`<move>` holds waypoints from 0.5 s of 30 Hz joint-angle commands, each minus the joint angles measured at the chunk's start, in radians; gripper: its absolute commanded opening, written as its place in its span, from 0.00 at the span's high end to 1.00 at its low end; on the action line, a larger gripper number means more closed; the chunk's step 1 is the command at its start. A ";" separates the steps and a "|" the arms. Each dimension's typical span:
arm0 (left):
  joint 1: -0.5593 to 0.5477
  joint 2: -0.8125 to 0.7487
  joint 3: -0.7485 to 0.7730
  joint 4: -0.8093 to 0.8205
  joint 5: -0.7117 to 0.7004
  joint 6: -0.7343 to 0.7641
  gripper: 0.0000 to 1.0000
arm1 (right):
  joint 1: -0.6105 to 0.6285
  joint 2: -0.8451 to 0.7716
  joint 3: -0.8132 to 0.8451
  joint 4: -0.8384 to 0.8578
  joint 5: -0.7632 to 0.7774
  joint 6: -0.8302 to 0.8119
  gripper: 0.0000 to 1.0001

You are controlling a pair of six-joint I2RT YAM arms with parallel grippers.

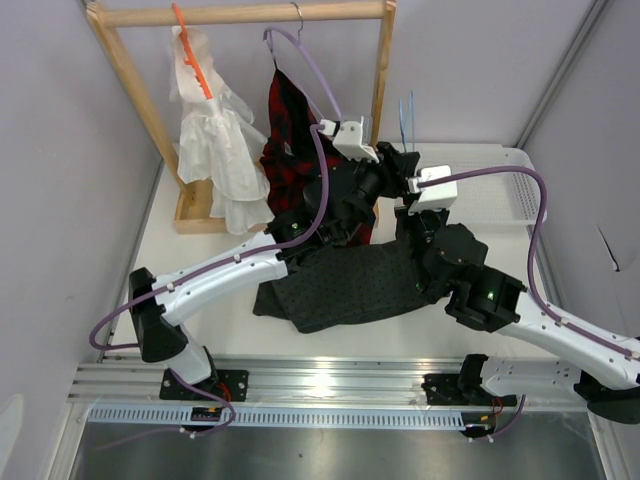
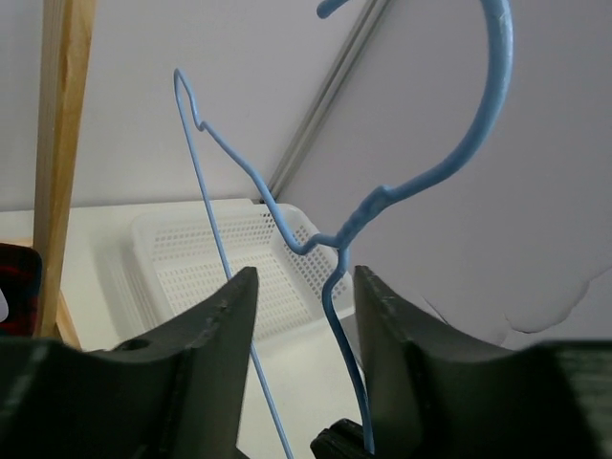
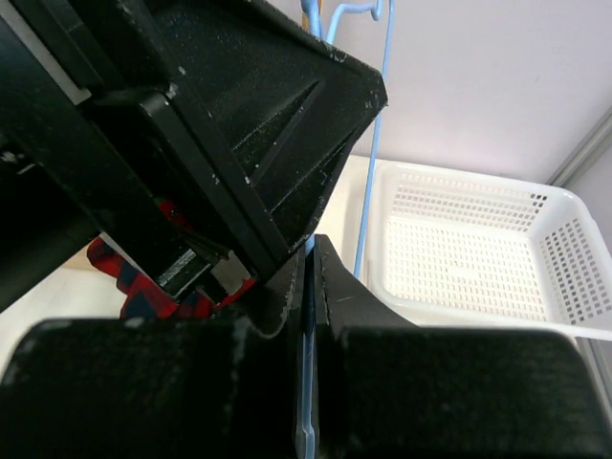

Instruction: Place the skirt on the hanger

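My right gripper is closed on the hanger's wire (image 3: 309,246), so next my left gripper grabs the neck (image 2: 342,256) and brings the hanger down before my right gripper takes the skirt.
The dark charcoal skirt (image 1: 340,285) lies spread flat on the table between my two arms, free of both grippers. The thin light-blue hanger (image 1: 407,118) stands upright above the grippers, hook up. My right gripper (image 3: 308,251) is shut on the hanger's wire (image 3: 385,96), which runs between its pads. My left gripper (image 2: 301,287) is open, its jaws either side of the hanger's neck (image 2: 337,287), which lies close to the right finger (image 2: 402,344). The hook (image 2: 469,143) curves above. In the top view the left gripper (image 1: 392,160) and the right gripper (image 1: 408,192) meet under the hanger.
A wooden rack (image 1: 240,12) at the back holds a white frilly dress (image 1: 215,140) on an orange hanger and a red-and-black plaid garment (image 1: 290,140) on a lilac hanger (image 1: 310,60). A white perforated basket (image 1: 490,190) sits at the back right.
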 commanded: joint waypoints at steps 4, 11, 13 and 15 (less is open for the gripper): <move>-0.009 -0.002 0.038 0.054 -0.026 0.059 0.75 | 0.005 -0.019 0.019 0.008 0.006 0.025 1.00; -0.009 0.001 0.043 0.063 -0.003 0.077 1.00 | 0.005 -0.036 0.020 -0.014 0.006 0.048 1.00; -0.009 -0.005 0.032 0.075 0.010 0.079 1.00 | 0.005 -0.040 0.026 -0.028 0.003 0.059 1.00; -0.009 -0.007 0.022 0.085 0.020 0.090 1.00 | 0.005 -0.054 0.034 -0.043 -0.002 0.076 0.94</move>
